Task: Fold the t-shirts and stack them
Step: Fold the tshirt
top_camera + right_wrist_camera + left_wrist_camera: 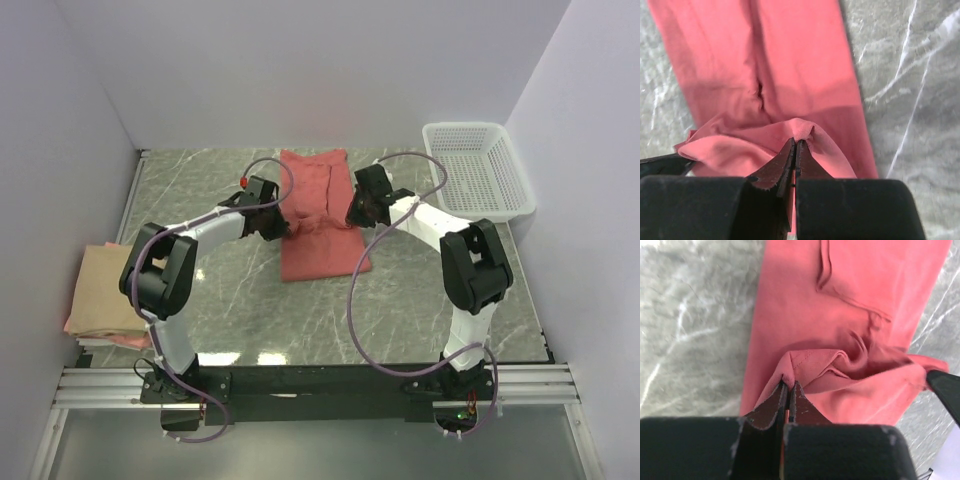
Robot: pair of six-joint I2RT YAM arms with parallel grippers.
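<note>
The t-shirt's doubled-over edge (pixel 306 219) is bunching up between my grippers. My left gripper and right gripper should first put it down and smooth its middle (pixel 324 222) flat.
A salmon-red t-shirt (pixel 318 200) lies as a long narrow strip in the middle of the marble table. My left gripper (pixel 275 222) is shut on its left edge, and the left wrist view shows the pinched cloth (pixel 805 362) lifted between the fingers. My right gripper (pixel 357 212) is shut on its right edge, and the right wrist view shows the cloth (pixel 800 129) gathered at the fingertips. The near part of the shirt is raised and doubled over between both grippers. A tan-beige t-shirt (pixel 105 285) lies folded at the left edge on a pink one (pixel 95 338).
A white mesh basket (pixel 475 170) stands at the back right corner. White walls close in the table on the left, back and right. The black arm bases and a rail run along the near edge.
</note>
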